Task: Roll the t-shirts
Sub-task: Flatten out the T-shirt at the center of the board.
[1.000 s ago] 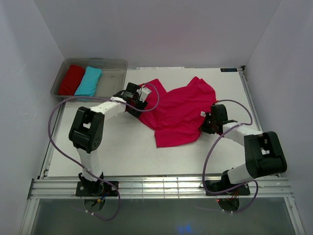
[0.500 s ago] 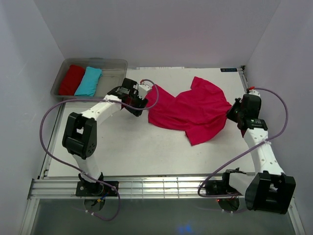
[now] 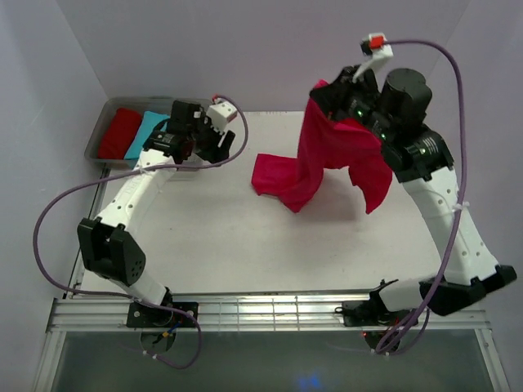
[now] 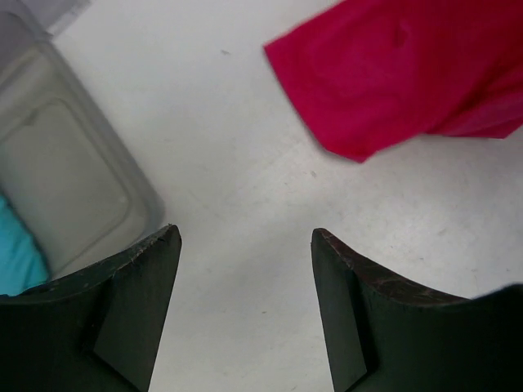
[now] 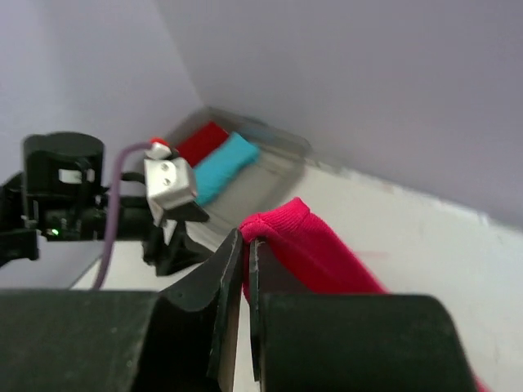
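Note:
The t-shirt hangs bunched (image 3: 314, 147) from my right gripper, and its lower end lies loose. I should lower the t-shirt and grab that end (image 3: 265, 175) with my left gripper before I spread the t-shirt out.
The magenta-pink t-shirt (image 3: 327, 155) hangs in the air from my right gripper (image 3: 323, 88), which is raised high at the back right and shut on the shirt's ribbed edge (image 5: 282, 224). The shirt's lower end (image 3: 274, 175) still rests on the table. My left gripper (image 3: 214, 145) is open and empty, raised near the bin, left of the shirt. In the left wrist view the open fingers (image 4: 139, 282) frame bare table, with a corner of the shirt (image 4: 392, 73) lying at the upper right.
A clear plastic bin (image 3: 189, 114) stands at the back left, holding a red cloth bundle (image 3: 120, 133) and a turquoise cloth bundle (image 3: 147, 135). The bin wall (image 4: 98, 155) shows in the left wrist view. White walls enclose the table.
My right gripper has lifted the shirt from the table high toward the back. My left gripper has let go of the shirt and pulled back and up toward the bin.

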